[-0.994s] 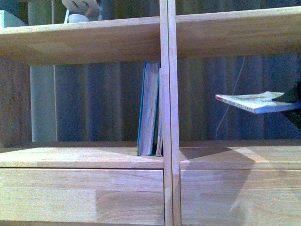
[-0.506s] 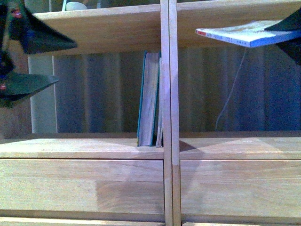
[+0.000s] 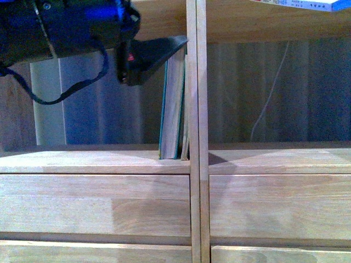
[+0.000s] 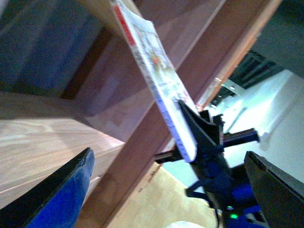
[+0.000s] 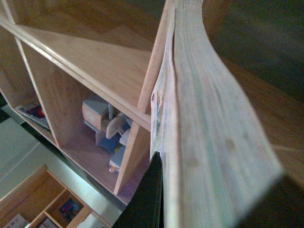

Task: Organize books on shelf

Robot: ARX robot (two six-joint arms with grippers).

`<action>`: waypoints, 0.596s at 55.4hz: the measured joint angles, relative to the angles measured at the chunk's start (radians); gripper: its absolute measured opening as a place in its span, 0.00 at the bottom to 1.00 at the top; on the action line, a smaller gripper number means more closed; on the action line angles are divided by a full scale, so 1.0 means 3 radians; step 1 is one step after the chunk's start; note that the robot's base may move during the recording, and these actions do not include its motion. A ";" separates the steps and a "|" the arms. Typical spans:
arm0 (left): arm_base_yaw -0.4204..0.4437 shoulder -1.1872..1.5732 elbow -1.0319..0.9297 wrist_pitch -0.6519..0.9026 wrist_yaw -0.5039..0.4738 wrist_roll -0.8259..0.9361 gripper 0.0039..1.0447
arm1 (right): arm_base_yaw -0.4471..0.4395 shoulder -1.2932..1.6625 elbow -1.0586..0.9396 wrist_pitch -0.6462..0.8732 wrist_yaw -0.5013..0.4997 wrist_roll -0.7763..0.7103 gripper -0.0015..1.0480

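I expect the white paperback point(image 4: 159, 78) to lean at a slant on the teal books point(image 3: 174, 104) when I put it there, because those books stand braced against the centre post.
Teal-covered books point(image 3: 173, 109) stand upright against the centre post of the light-wood shelf point(image 3: 98, 161), in the left compartment. My left gripper point(image 3: 173, 45) is open, high up, its finger tip just in front of the teal books' top. My right gripper point(image 4: 197, 135) is shut on the white paperback book point(image 3: 307, 4), held flat at the front view's top right edge. In the left wrist view the paperback point(image 4: 152, 61) shows its red-marked spine and illustrated cover. In the right wrist view its page edge point(image 5: 204, 118) fills the frame between my fingers point(image 5: 148, 199).
Plain drawer fronts point(image 3: 93, 205) run below the compartments. A white cable point(image 3: 269, 104) hangs behind the right compartment. Another compartment holds small wooden toys point(image 5: 107, 128). A further bookcase point(image 5: 52, 204) stands across the room.
The right gripper has lifted the white paperback from mid-height to the top edge of the front view. The left arm has swung in from the left to the teal books' top.
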 joint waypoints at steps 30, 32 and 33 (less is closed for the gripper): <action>-0.0334 0.0159 0.0296 0.0057 0.0020 -0.0081 0.94 | 0.0187 -0.0160 -0.0378 0.0674 -0.0371 0.0122 0.07; -0.0338 0.0159 0.0312 0.0058 0.0020 -0.0080 0.94 | 0.0223 -0.0175 -0.0408 0.0698 -0.0380 0.0141 0.07; -0.0341 0.0159 0.0320 0.0058 0.0022 -0.0080 0.94 | 0.0247 -0.0183 -0.0429 0.0713 -0.0390 0.0151 0.07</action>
